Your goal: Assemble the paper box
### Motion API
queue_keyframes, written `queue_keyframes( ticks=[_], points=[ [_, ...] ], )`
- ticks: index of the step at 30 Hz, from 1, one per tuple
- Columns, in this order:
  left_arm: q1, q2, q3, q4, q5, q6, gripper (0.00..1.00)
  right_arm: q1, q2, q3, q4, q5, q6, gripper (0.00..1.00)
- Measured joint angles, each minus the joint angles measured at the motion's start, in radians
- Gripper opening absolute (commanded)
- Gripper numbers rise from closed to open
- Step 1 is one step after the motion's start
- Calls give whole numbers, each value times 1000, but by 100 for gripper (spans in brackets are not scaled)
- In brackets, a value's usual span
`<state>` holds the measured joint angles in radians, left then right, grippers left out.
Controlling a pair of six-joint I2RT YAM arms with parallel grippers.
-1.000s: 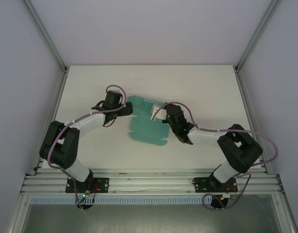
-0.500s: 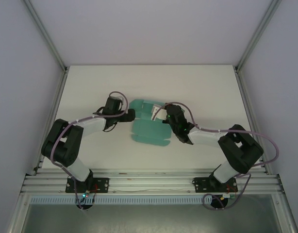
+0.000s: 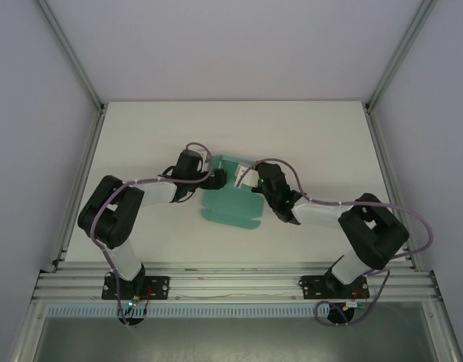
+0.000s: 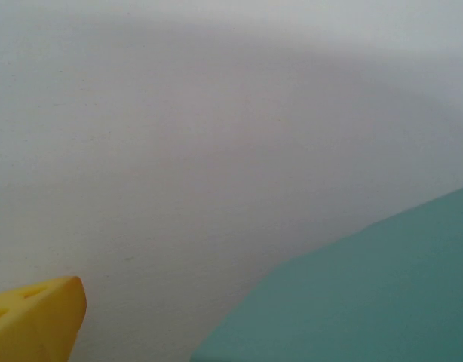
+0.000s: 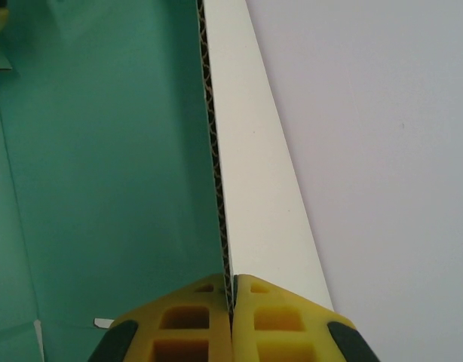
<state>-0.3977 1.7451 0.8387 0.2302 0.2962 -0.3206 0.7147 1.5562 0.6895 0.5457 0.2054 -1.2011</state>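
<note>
The sheet's teal edge (image 4: 322, 249) slants across my open left gripper, so my left gripper should back off while my right gripper squares the sheet, then take the sheet's side flap (image 3: 217, 162).
The paper box (image 3: 230, 200) is a teal die-cut card sheet lying flat mid-table, with one flap folded upright at its far edge. My right gripper (image 3: 245, 179) is shut on that flap. In the right wrist view its yellow fingers (image 5: 194, 324) pinch the corrugated edge, with the teal face (image 5: 103, 151) to the left and the white face (image 5: 254, 166) to the right. My left gripper (image 3: 213, 178) stands open at the sheet's upper left edge, low over the table. In the left wrist view one yellow fingertip (image 4: 35, 318) shows at lower left and a teal card corner (image 4: 367, 302) at lower right.
The white table (image 3: 141, 128) is boxed in by pale walls and aluminium posts (image 3: 69, 53). A slotted metal rail (image 3: 231, 285) runs along the near edge, where both arm bases are bolted. Open table lies beyond and beside the sheet.
My left arm has swung right, bringing its gripper against the sheet's upper left edge. The right gripper has kept its hold on the flap without moving.
</note>
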Motion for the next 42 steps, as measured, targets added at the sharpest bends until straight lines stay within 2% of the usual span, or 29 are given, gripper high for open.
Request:
queue_keyframes(
  ticks=[4, 10, 18, 22, 26, 30, 33, 39, 42],
  points=[
    [-2, -35, -32, 15, -19, -3, 100, 1, 3, -2, 9, 5, -8, 0],
    [-2, -224, -142, 1, -62, -3, 100, 8, 43, -1, 55, 34, -72, 0],
    [-1, -446, -165, -97, -243, -23, 100, 8, 122, 24, 197, 53, -193, 0],
    [29, -469, -158, -140, -300, -56, 100, 8, 192, 29, 323, 53, -253, 0],
    [119, -430, -114, -182, -335, -107, 100, 8, 261, 32, 426, 49, -303, 0],
    [210, -367, -80, -154, -329, -124, 100, 8, 270, 33, 454, 39, -323, 0],
    [224, -297, -59, -132, -296, -92, 100, 8, 270, 33, 458, 32, -327, 0],
    [221, -137, -16, -51, -134, 44, 100, 8, 270, 33, 457, 31, -327, 0],
    [221, -86, -15, -21, -18, 100, 100, 8, 269, 34, 450, 32, -325, 0]
  ],
)
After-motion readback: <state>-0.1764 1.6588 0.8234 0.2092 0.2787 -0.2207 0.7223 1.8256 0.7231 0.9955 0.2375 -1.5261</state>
